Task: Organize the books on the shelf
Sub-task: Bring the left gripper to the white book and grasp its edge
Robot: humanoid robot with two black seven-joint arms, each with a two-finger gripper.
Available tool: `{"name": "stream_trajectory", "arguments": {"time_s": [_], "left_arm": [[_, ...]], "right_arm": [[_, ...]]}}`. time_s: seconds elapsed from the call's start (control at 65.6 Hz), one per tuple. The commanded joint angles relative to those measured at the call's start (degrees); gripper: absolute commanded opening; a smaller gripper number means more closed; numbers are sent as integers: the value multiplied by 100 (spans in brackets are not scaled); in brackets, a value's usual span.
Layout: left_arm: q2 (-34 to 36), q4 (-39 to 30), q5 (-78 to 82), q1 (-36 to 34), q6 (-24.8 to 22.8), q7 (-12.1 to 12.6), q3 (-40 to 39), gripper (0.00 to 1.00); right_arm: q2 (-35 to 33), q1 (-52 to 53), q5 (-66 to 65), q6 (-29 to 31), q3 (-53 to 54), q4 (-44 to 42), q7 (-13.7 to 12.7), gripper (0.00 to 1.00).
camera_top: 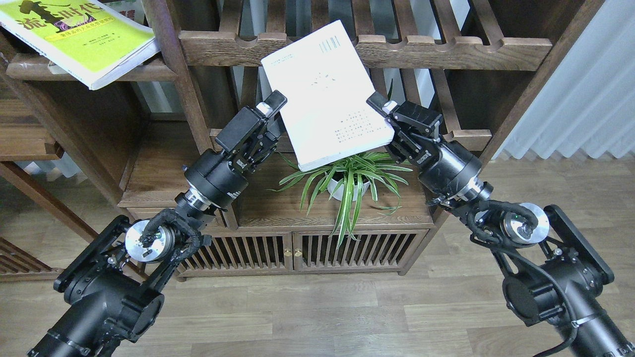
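Note:
The white book (pixel 327 98) has a thin left edge that faces my left gripper, so the fingers will fit around it when I move both grippers closer together.
The white book (pixel 325 94) is held tilted in the air in front of the slatted shelf, above the plant. My right gripper (pixel 386 119) is shut on its right edge. My left gripper (pixel 277 111) is open at the book's left edge, with one finger (pixel 274 102) over the cover and the other hidden behind the book. The yellow-green book (pixel 74 37) with black characters lies at the top left on the solid plank shelf (pixel 30 69), its corner hanging over the front edge. The book with the red title is not clearly visible.
Slatted shelves with scalloped rails (pixel 446 47) stand behind the white book. A potted spider plant (pixel 347 183) sits on the low cabinet top (pixel 278 208). A wooden post (pixel 173 74) separates the two bays. A white curtain (pixel 585 84) hangs at the right.

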Motion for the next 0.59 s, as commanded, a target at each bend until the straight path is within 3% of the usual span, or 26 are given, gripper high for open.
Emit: {"name": "stream_trajectory", "arguments": {"time_s": [0.0,0.411,0.579], "left_arm": [[1,68,8,-49,0,-6,-67,88],[1,366,44,-348,0,56,152,77],[1,401,35,-444,0,56,205,53]], "right_arm": [[31,-1,-10,5,-15,23,-2,3],[347,227,-27,-48,-138,181,-2,3],[453,315,-53,-109,-138,207,-2,3]]}}
